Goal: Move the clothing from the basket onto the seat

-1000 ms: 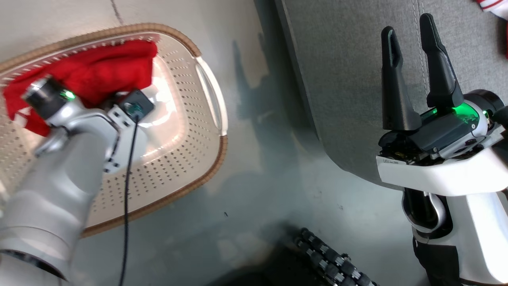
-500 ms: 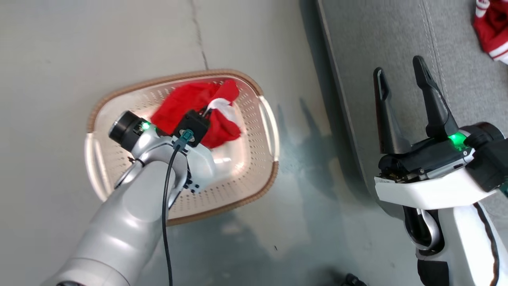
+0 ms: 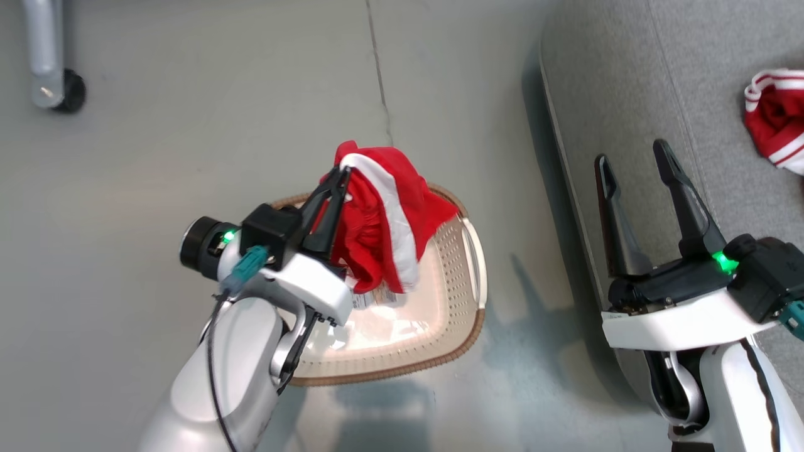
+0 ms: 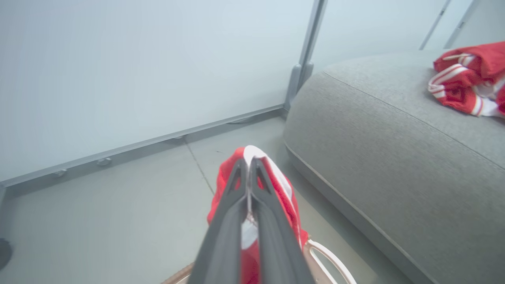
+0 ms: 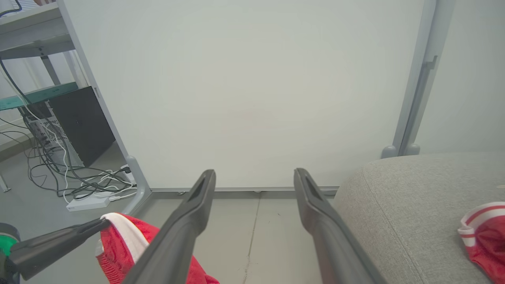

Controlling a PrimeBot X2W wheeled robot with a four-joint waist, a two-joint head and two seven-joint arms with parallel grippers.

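Note:
My gripper will carry the hanging red garment (image 3: 382, 215) away, and I should expect an empty basket then, because the cream basket's bottom and label (image 3: 379, 300) show beneath the garment.
My left gripper (image 3: 342, 172) is shut on a red garment with white trim (image 3: 383, 220), which hangs from its tips above the cream basket (image 3: 452, 301). In the left wrist view the closed fingers (image 4: 246, 185) pinch the same garment (image 4: 276, 185) at its white edge. My right gripper (image 3: 631, 157) stands open and holds nothing, over the left edge of the grey seat (image 3: 628, 81). Another red and white garment (image 3: 776, 119) lies on the seat, seen too in the left wrist view as clothing (image 4: 465, 81) on the cushion (image 4: 394, 138).
The basket sits on a grey floor (image 3: 188, 125) just left of the seat. A metal leg with a castor (image 3: 53, 69) stands at the far left. A pale wall panel (image 5: 252, 86), a computer and cables (image 5: 75, 157) lie beyond.
My left gripper has risen out of the basket with the red garment in it. The head view has pulled back and shifted, so the basket looks smaller. The right gripper stays open.

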